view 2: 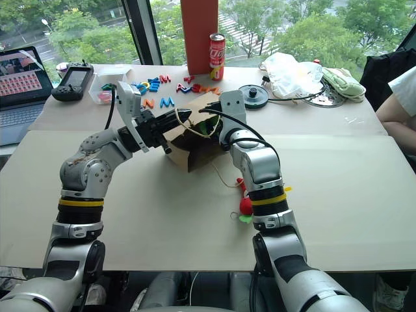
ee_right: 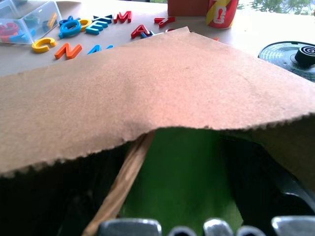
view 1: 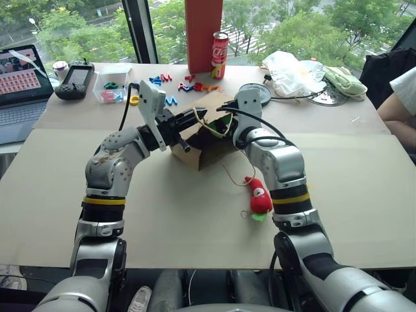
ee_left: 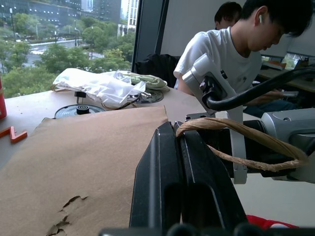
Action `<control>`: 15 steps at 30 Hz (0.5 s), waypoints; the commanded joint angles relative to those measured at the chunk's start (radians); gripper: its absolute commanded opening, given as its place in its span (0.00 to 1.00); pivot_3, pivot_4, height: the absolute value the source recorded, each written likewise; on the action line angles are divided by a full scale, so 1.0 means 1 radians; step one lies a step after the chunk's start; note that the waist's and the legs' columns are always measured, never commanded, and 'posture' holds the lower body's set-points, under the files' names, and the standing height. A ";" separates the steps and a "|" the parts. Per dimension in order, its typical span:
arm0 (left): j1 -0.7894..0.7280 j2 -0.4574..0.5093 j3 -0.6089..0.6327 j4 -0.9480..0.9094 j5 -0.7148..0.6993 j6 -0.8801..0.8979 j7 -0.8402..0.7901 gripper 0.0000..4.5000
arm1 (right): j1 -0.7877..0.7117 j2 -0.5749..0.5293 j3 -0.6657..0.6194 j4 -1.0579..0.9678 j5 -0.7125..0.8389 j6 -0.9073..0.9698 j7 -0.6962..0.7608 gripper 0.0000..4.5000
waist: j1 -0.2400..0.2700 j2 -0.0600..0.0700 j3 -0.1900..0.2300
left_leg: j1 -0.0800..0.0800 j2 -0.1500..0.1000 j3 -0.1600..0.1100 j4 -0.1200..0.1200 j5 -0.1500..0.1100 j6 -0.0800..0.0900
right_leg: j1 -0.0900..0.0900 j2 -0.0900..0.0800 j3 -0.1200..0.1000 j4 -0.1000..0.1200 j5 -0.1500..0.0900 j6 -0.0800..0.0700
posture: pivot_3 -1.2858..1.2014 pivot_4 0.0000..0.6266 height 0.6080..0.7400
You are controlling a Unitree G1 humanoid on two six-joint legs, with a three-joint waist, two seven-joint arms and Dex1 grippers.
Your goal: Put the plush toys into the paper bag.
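Observation:
My open right gripper should move back to the red chili plush toy (view 1: 259, 197) next and close there, since the lime-green plush toy (ee_right: 179, 177) is inside the paper bag.
The brown paper bag (view 1: 207, 155) lies on its side mid-table with its mouth toward me. My left gripper (ee_left: 176, 130) is shut on the bag's twine handle (ee_left: 246, 147), holding the mouth up. My right gripper (view 1: 221, 125) reaches into the mouth. Its fingers stand apart and open, with the lime-green plush toy (ee_right: 182, 177) lying between them inside the bag. The red chili plush toy (view 1: 259, 195) rests on the table beside my right forearm, outside the bag.
Behind the bag are foam letters (view 1: 175, 81), a clear box (view 1: 110, 88), a cola can (view 1: 220, 55) and an orange-red column (view 1: 203, 32). A laptop (view 1: 19, 91) and controller (view 1: 75, 81) sit far left. A white plastic bag (view 1: 292, 71), a green cloth (view 1: 344, 81) and a seated person (view 1: 403, 104) are at the right.

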 commanded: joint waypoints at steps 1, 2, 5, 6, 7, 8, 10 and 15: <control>-0.003 0.008 0.012 -0.030 -0.008 -0.014 0.003 0.02 | -0.003 -0.030 0.004 -0.127 0.018 0.054 0.040 0.92 | 0.000 0.000 0.000 | 0.000 0.000 0.000 0.000 0.000 0.000 | 0.000 0.000 0.000 0.000 0.000 0.000 | 0.52 0.24 0.99; -0.002 0.007 0.012 -0.028 -0.006 -0.017 0.004 0.02 | 0.002 -0.038 0.006 -0.152 0.021 0.073 0.049 0.92 | 0.001 0.000 0.000 | 0.000 0.000 0.000 0.000 0.000 0.000 | 0.000 0.000 0.000 0.000 0.000 0.000 | 0.52 0.24 0.99; 0.001 0.005 0.014 -0.022 -0.004 -0.022 0.005 0.02 | 0.017 -0.063 0.006 -0.237 0.036 0.144 0.078 0.92 | 0.002 0.000 0.000 | 0.000 0.000 0.000 0.000 0.000 0.000 | 0.000 0.000 0.000 0.000 0.000 0.000 | 0.52 0.24 0.99; 0.002 0.004 0.014 -0.019 -0.002 -0.024 0.005 0.02 | 0.024 -0.074 0.004 -0.273 0.045 0.175 0.089 0.92 | 0.002 0.000 0.000 | 0.000 0.001 0.000 0.000 0.000 0.000 | 0.000 0.000 0.000 0.000 0.000 0.000 | 0.52 0.24 0.99; 0.002 0.003 0.013 -0.016 -0.001 -0.027 0.005 0.02 | 0.034 -0.090 -0.003 -0.323 0.064 0.216 0.104 0.92 | 0.002 0.000 0.000 | 0.000 0.001 0.000 0.000 0.000 0.000 | 0.000 0.000 0.000 0.000 0.000 0.000 | 0.52 0.24 0.99; 0.003 0.002 0.013 -0.014 0.000 -0.029 0.005 0.02 | 0.045 -0.106 -0.008 -0.368 0.081 0.252 0.119 0.92 | 0.003 0.000 0.000 | 0.000 0.001 0.000 0.000 0.000 0.000 | 0.000 0.000 0.000 0.000 0.000 0.000 | 0.52 0.24 0.99; 0.003 0.002 0.013 -0.012 0.001 -0.032 0.004 0.02 | 0.082 -0.159 -0.024 -0.477 0.120 0.337 0.156 0.92 | 0.006 0.000 0.000 | 0.000 0.000 0.000 0.000 0.000 0.000 | 0.000 -0.001 0.000 0.000 0.000 0.000 | 0.52 0.24 0.99; 0.005 0.001 0.014 0.001 0.004 -0.040 -0.001 0.02 | 0.209 -0.319 -0.077 -0.713 0.199 0.545 0.233 0.92 | 0.010 0.000 0.000 | -0.001 0.000 0.000 0.000 0.000 0.000 | 0.001 -0.001 0.000 -0.002 0.000 0.000 | 0.52 0.24 0.99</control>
